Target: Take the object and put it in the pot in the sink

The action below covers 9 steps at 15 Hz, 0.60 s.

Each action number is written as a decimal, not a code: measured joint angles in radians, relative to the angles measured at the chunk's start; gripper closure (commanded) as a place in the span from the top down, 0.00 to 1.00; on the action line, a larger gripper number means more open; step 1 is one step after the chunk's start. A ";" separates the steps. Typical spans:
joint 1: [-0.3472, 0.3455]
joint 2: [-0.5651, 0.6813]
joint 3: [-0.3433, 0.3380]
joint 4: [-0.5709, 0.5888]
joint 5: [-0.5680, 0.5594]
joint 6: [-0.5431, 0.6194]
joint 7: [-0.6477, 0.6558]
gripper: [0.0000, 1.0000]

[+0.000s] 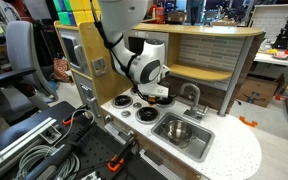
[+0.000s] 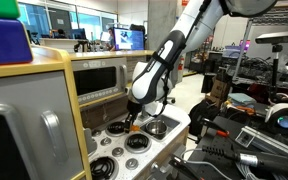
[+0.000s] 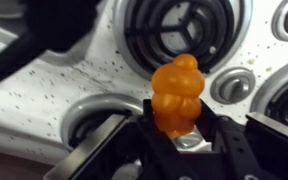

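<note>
My gripper is holding the orange object [image 3: 177,92] clear above the burners, and the silver pot [image 1: 178,131] is open in the sink. The gripper should continue to move toward the pot and let go there.
My gripper [image 3: 176,128] is shut on a small orange lumpy object [image 3: 176,92], which stands up between the fingers in the wrist view. Below it lies the white speckled stove top with a black burner [image 3: 179,30]. In both exterior views the gripper [image 1: 150,93] [image 2: 134,118] hangs over the stove burners, to the side of the sink [image 1: 199,146]. The small shiny silver pot [image 1: 176,128] sits inside the sink; it also shows in an exterior view [image 2: 156,128]. The orange object [image 2: 134,125] shows at the fingertips.
A grey curved faucet [image 1: 191,95] stands behind the sink. Round black burners [image 1: 146,114] and silver knobs [image 3: 231,85] lie on the countertop. A wooden shelf [image 1: 209,72] overhangs the back. Cables and clamps [image 1: 74,150] lie beside the kitchen.
</note>
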 measured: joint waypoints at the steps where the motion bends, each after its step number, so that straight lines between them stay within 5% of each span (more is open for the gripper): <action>1: 0.006 -0.003 -0.027 0.007 0.012 -0.034 0.022 0.19; 9: 0.143 0.052 -0.244 0.193 0.099 -0.323 0.280 0.19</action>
